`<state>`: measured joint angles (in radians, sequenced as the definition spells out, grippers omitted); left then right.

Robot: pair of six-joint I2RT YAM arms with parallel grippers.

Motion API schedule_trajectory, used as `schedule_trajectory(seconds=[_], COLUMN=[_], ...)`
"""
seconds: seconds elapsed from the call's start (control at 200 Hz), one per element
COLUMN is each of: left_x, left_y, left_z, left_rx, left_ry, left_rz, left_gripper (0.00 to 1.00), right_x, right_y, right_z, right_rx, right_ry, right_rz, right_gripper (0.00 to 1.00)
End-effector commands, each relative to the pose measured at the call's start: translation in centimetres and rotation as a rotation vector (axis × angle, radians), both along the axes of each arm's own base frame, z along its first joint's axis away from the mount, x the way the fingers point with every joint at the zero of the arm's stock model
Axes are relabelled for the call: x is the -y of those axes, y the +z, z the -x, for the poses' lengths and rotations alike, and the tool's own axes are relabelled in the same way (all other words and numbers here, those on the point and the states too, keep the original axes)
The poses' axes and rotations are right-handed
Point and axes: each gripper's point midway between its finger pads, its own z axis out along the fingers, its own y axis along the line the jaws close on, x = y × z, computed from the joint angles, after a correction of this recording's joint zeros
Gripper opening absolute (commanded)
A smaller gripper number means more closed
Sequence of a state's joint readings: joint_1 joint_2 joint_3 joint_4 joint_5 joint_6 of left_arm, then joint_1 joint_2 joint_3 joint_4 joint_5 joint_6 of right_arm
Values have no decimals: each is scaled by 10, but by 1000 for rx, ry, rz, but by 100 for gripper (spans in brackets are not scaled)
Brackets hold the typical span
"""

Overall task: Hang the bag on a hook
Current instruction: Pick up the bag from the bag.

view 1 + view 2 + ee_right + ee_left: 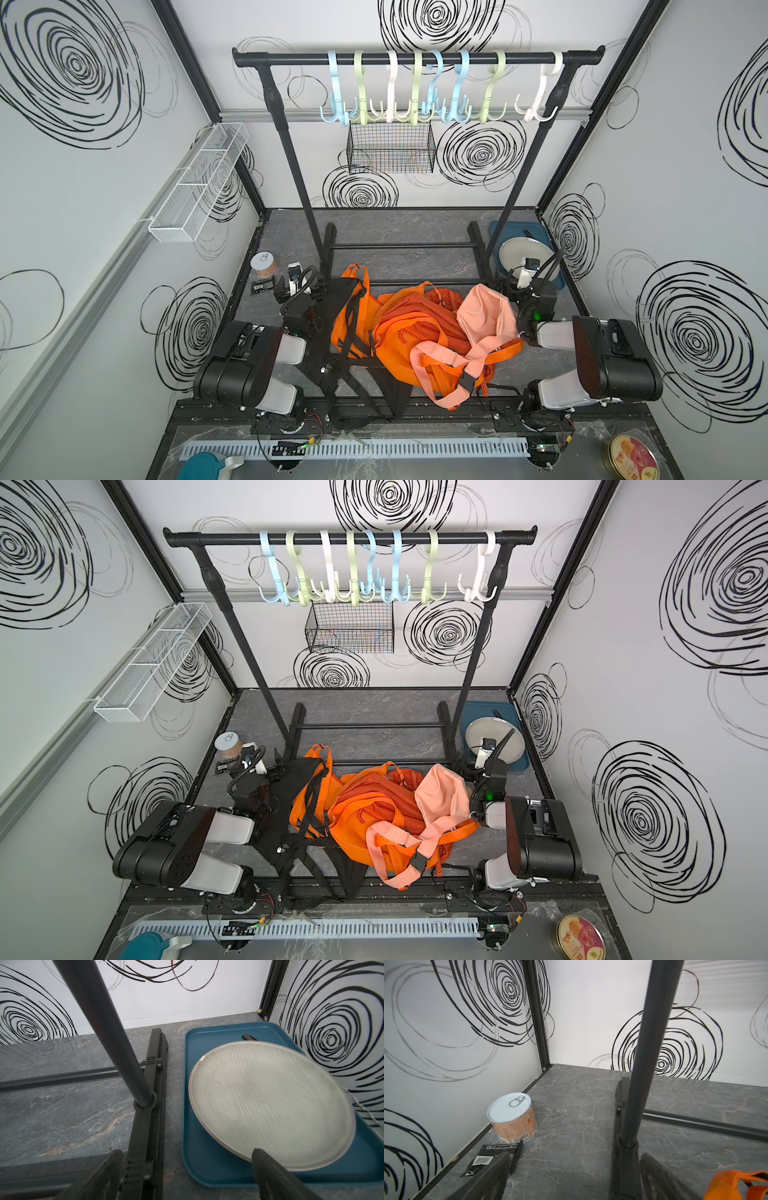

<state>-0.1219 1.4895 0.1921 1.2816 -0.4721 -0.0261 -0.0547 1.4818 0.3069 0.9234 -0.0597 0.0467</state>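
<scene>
My right gripper is pointing past the pink bag at the blue tray [504,231]. Next, I move it back over the bag and grab the pink strap [481,350].
A heap of bags lies on the table between my arms: a bright orange bag [411,332] [365,812], a pink bag [484,316] with pink straps on top of it, and a black one [340,291] at the left. Several pastel hooks [432,87] [370,567] hang from the black rack's rail [291,58]. My left gripper [305,287] [575,1165] stands open and empty beside the rack's left foot, with an orange strap [737,1184] just beside it. My right gripper [519,284] [187,1153] is open and empty near the rack's right foot.
A can [512,1118] and a black packet [492,1157] lie by the left wall. A blue tray [207,1157] holding a grey plate [270,1101] sits at the back right. Wire baskets [390,147] [195,187] hang on the walls. A round tin [631,457] sits at the front right.
</scene>
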Motion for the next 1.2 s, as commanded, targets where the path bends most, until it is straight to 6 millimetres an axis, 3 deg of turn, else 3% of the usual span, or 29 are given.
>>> schedule_trajectory(seconds=[0.0, 0.17, 0.265, 0.385, 0.5, 0.605, 0.7, 0.76, 0.861, 0.936, 1.081, 1.141, 1.191], left_x=[0, 8, 12, 12, 14, 19, 23, 29, 44, 62, 111, 116, 106], left_y=[13, 22, 29, 31, 33, 45, 75, 87, 110, 135, 171, 174, 170], left_z=[-1, 11, 24, 28, 20, 2, 6, 11, 21, 28, 25, 21, 15], left_rx=[56, 96, 155, 166, 140, 25, 116, 134, 222, 306, 355, 318, 288], left_ry=[0, -2, -8, -9, -15, -20, -36, -29, -52, -111, -468, -538, -521], left_rz=[1, -26, -45, -46, -61, -73, -53, -63, -23, 43, 213, 312, 442], left_gripper=[99, 99, 99, 99, 99, 99, 99, 99, 99, 99, 99, 99, 99], right_x=[-1, -5, 3, 10, 7, -14, -27, -17, 25, 5, -21, -38, -56], right_y=[10, 30, 76, 144, 182, 190, 197, 196, 172, 199, 215, 215, 210], right_z=[-5, -9, -7, 12, 29, 30, 30, 33, 51, 51, 47, 48, 49], right_rx=[28, 0, 19, 174, 323, 312, 291, 290, 211, 241, 131, 73, -4], right_ry=[11, 10, -77, -133, -146, -21, 61, -8, -312, -108, -29, 6, 44], right_rz=[7, 52, 32, -36, -219, -314, -407, -538, -815, -668, -438, -365, -322], right_gripper=[100, 100, 100, 100, 100, 100, 100, 100, 100, 100, 100, 100, 100])
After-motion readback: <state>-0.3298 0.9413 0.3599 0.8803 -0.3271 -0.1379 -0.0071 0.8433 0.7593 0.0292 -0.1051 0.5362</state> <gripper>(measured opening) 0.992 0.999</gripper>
